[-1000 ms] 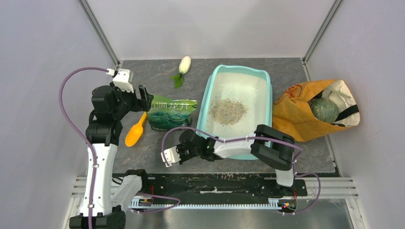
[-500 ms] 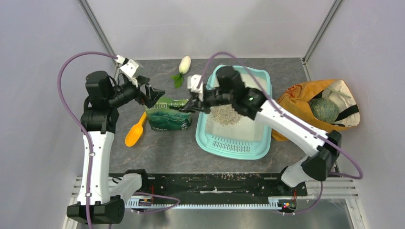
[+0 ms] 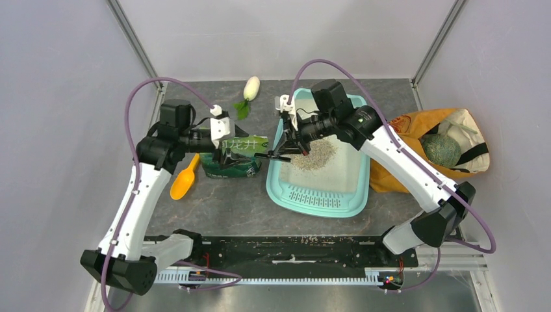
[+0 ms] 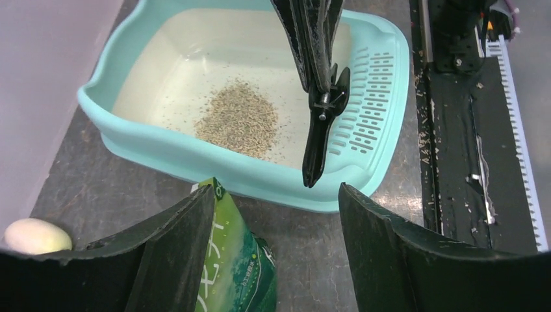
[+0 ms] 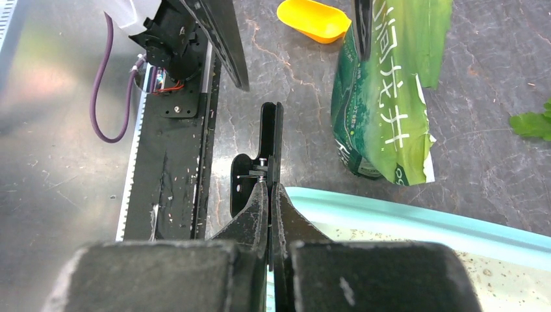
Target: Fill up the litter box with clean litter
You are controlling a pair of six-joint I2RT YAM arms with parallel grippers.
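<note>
The black clip sits crooked (image 5: 252, 173) in the robot's right gripper with its prongs closed, so the left gripper should hold the clip's prongs (image 5: 271, 128) while the right gripper grips the clip's handles squarely.
The teal litter box (image 3: 320, 209) lies mid-table with a small pile of beige-grey litter (image 3: 312, 153) in its white basin. It also shows in the left wrist view (image 4: 227, 170), with the litter (image 4: 240, 120). The green printed pouch (image 3: 232, 162) stands left of the box. My left gripper (image 3: 243, 153) is open above the pouch, facing the black clip. My right gripper (image 3: 290, 140) hovers over the box's left rim, shut on a black clip (image 5: 271, 140), which also shows in the left wrist view (image 4: 320, 130).
An orange scoop (image 3: 184, 179) lies left of the pouch. A white radish toy (image 3: 251, 88) lies at the back. An orange cloth bag (image 3: 416, 153) with items in it sits right of the box. The black base rail (image 4: 455, 130) runs along the near edge.
My right arm swung up from the table front to the pouch top, then drew back over the box rim with the clip. My left gripper moved right over the pouch towards the clip.
</note>
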